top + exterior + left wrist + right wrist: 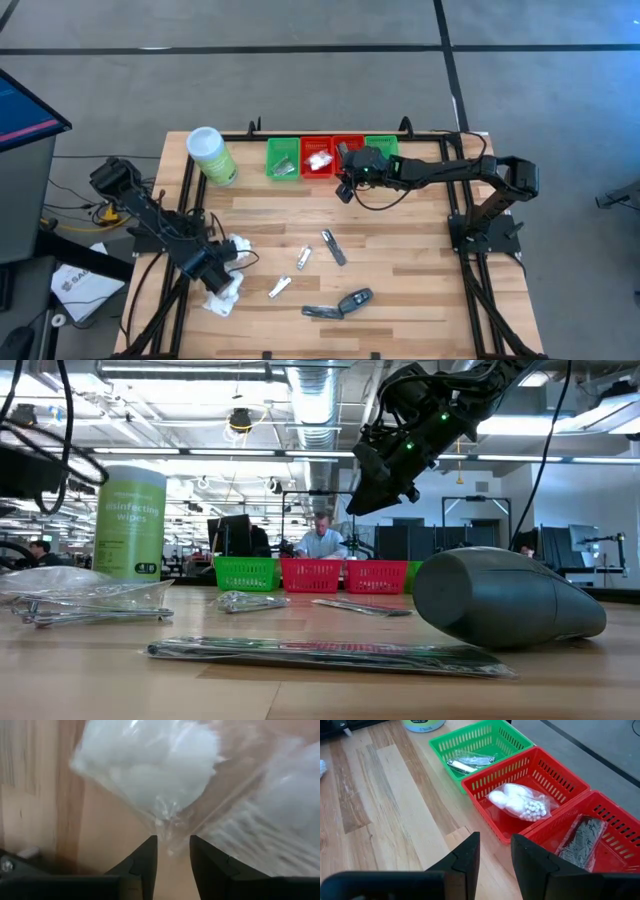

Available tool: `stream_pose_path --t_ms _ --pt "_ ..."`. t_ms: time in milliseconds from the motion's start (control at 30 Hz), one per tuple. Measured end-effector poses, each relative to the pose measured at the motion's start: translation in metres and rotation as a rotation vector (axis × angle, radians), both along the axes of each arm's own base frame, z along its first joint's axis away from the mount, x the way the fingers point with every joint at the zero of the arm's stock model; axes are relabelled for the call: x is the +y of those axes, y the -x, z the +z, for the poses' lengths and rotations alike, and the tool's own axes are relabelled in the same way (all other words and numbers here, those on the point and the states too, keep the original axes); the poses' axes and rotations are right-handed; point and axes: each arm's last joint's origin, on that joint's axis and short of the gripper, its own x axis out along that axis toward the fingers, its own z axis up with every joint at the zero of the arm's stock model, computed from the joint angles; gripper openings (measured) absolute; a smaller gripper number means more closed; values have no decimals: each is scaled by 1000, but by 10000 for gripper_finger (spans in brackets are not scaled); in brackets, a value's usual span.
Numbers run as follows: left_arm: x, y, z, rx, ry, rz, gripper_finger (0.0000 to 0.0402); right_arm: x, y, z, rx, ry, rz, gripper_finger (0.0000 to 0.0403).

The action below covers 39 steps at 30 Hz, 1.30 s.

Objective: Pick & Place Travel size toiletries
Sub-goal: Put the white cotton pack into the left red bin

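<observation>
Only the clear packet's corner point(167, 830) reaches the fingers of the robot's left gripper, close beside the second packet, so the robot should lift clear, turn and come over the clear packet's puffs point(160, 775).
My left gripper point(222, 263) point(172, 851) is open at the table's near left, low over a clear crinkly packet of white puffs point(238, 247) point(150, 765). The packet's corner reaches the gap between the fingertips. A second white packet point(222, 297) lies nearer the edge. Silver sachets point(303, 258) point(280, 288) point(333, 247) and dark pieces point(322, 312) point(355, 299) lie mid-table. My right gripper point(343, 190) point(494, 851) point(365, 500) hangs open and empty above the table, just in front of the trays. My left gripper stands with one finger on either side of the clear packet's corner point(169, 845), which lies on the table. I cannot tell whether the fingers touch the film.
At the far edge stand a green tray point(470, 742) with silver packets, a red tray point(485, 780) with a white packet, a red tray point(620, 810) with a dark packet, and a green tray point(383, 147). A light-green wipes canister point(212, 155) point(128, 525) stands far left.
</observation>
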Motion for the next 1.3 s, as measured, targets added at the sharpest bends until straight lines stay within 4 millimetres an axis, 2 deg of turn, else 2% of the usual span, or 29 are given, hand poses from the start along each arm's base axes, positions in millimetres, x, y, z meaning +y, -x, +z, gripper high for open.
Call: stream_pose_path --t_ms 200,400,500,600,733,900,1300 --pt "6 6 -11 2 -22 27 104 0 0 0 0 0 0 102" --pt "8 7 -14 -17 -36 19 100 0 0 0 -1 0 0 102" --pt "8 8 -16 -21 -31 20 74 0 0 0 -1 0 0 102" --pt "8 8 -18 -30 -23 20 17 0 0 0 -1 0 0 102" --pt "9 7 -18 -39 -30 18 2 0 0 0 -1 0 0 102" --pt "5 3 -13 -48 -24 11 0 0 0 0 -1 -1 -1 102" --pt "-9 -14 19 -121 -37 -13 0 0 0 0 -3 1 0 102"
